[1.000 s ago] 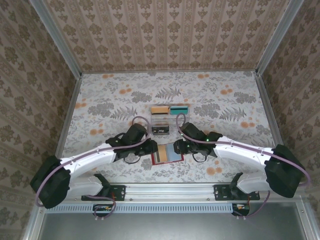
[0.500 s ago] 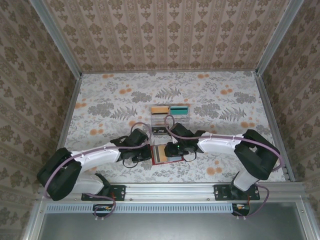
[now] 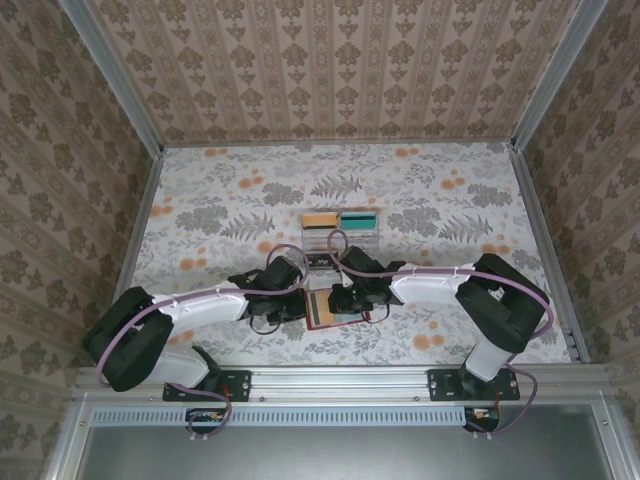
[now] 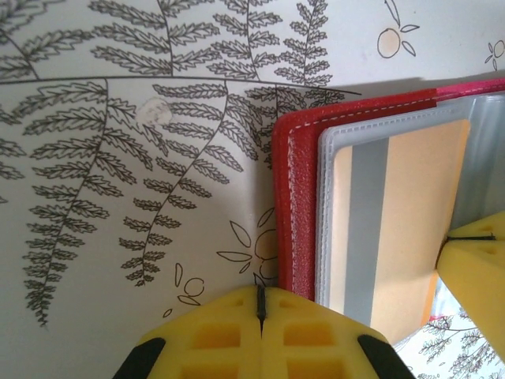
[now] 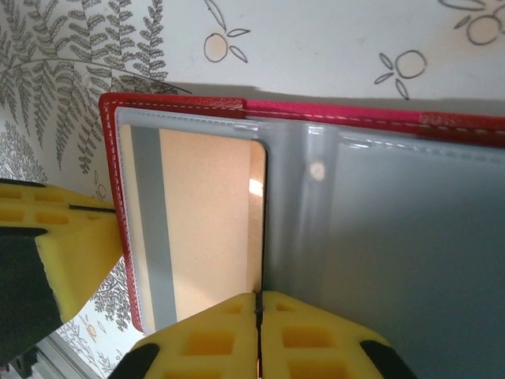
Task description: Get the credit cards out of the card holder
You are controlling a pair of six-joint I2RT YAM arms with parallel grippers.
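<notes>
My left gripper sits off the card holder's red edge [image 4: 282, 267], so it should move in and pin the red border [image 4: 302, 264] while my right gripper draws out the card.
The red card holder [image 3: 322, 318] lies open on the table between my two grippers. A clear inner sleeve holds an orange credit card [image 4: 410, 213] with a grey stripe, lying flat. My left gripper [image 4: 260, 294] is shut, its tips down at the holder's red left edge [image 4: 298, 197]. My right gripper [image 5: 258, 298] is shut too, its tips resting where the right edge of the card [image 5: 209, 221] meets the grey inner face [image 5: 394, 237]. In the top view the left gripper [image 3: 302, 306] and right gripper [image 3: 345, 303] sit close together over the holder.
A clear plastic compartment tray [image 3: 340, 240] with orange and teal contents stands just behind the holder. The floral tablecloth [image 3: 220, 200] stretches away to the back and sides. A metal rail [image 3: 340, 380] runs along the near edge.
The right gripper has moved left onto the holder's inner face and shut. The left gripper has shut and moved down to the holder's left edge.
</notes>
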